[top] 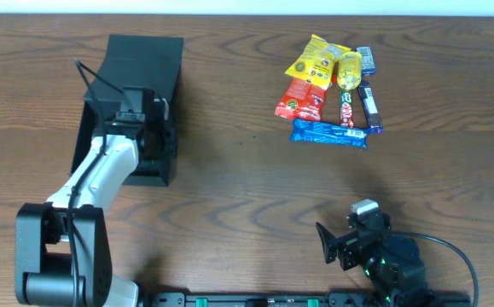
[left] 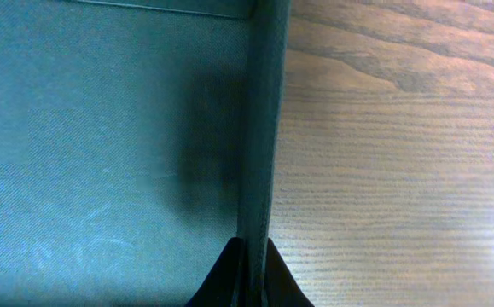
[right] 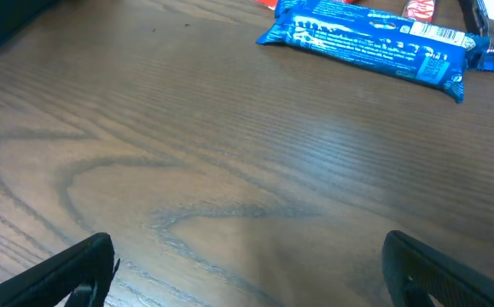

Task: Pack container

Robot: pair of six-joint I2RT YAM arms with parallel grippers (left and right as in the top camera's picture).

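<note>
My left gripper should pull the black container, as my fingers pinch its side (top: 172, 166) and the wood ahead is clear, until it stands beside the red packet (top: 301, 101) before it stops pulling.
The black container (top: 141, 64) stands open at the left of the table, its lid raised at the back. My left gripper (top: 154, 128) is shut on the container's right wall; in the left wrist view the fingertips (left: 251, 277) pinch the thin wall (left: 259, 128), with the box floor to the left. A pile of snack packets (top: 332, 85) lies at the back right, with a blue bar (top: 329, 133) nearest the front. My right gripper (top: 336, 243) is open and empty low over the front right of the table. The blue bar also shows in the right wrist view (right: 366, 38).
The snack pile holds a yellow packet (top: 313, 60), a red packet (top: 302, 100) and several small bars. Bare wood table (top: 247, 188) lies between the container and the snacks. The right arm's base sits at the front edge.
</note>
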